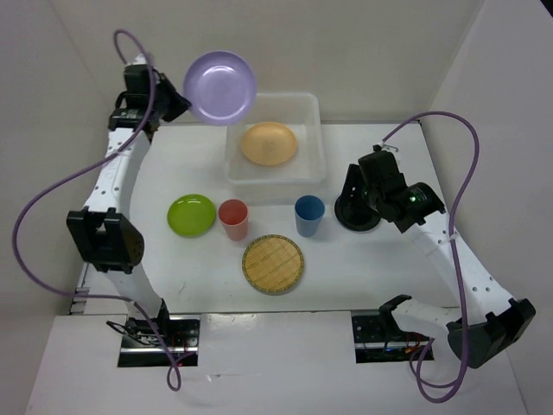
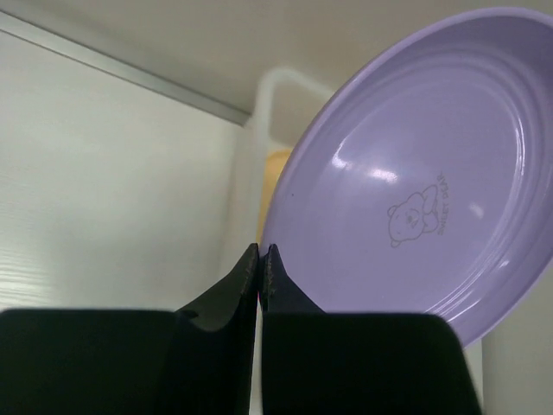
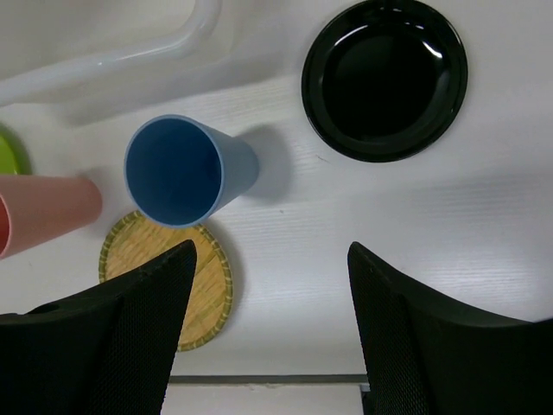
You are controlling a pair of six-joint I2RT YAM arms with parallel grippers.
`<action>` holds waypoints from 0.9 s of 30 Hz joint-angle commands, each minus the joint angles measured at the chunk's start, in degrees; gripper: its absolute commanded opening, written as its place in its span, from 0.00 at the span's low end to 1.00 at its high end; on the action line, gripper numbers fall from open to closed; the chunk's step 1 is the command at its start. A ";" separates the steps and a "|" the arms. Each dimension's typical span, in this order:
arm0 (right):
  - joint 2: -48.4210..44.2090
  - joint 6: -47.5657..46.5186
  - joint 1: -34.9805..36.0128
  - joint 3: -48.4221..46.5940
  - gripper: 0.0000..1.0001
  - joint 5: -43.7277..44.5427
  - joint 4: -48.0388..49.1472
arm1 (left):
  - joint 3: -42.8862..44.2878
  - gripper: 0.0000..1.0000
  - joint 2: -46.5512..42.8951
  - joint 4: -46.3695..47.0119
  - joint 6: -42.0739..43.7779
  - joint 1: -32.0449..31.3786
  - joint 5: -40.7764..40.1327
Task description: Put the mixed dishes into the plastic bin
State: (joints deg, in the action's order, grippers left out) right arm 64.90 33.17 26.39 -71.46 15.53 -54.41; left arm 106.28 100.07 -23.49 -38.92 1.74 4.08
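The lilac plate (image 1: 220, 87) is face up above the side of the bin. My left gripper should keep carrying it inward and down until it meets the orange plate (image 1: 269, 144).
My left gripper (image 1: 177, 97) is shut on the rim of the lilac plate (image 1: 219, 87) and holds it in the air, tilted, at the far left corner of the plastic bin (image 1: 318, 151). In the left wrist view the plate (image 2: 423, 181) fills the right side above my pinched fingertips (image 2: 260, 251). An orange plate (image 1: 269, 143) lies in the bin. On the table stand a lime green plate (image 1: 191, 214), a red cup (image 1: 233, 218), a blue cup (image 1: 309, 214), a woven tan plate (image 1: 273, 264) and a black plate (image 3: 384, 78). My right gripper (image 3: 272, 259) is open and empty above the table, near the black plate.
White walls close the table at the back and both sides. The bin's rim (image 3: 112, 60) shows at the top of the right wrist view, with the blue cup (image 3: 177, 169) and woven plate (image 3: 203, 281) on the left.
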 commanded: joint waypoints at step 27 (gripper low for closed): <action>-8.21 0.32 -5.03 6.07 0.76 -2.87 3.61 | 72.67 0.00 61.20 -34.43 -0.90 -20.19 -15.85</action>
State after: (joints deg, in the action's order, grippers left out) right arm 57.93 34.41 21.76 -65.89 12.91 -53.15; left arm 175.96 160.09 -57.87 -39.27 -16.93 -9.58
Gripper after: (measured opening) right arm 0.759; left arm 0.014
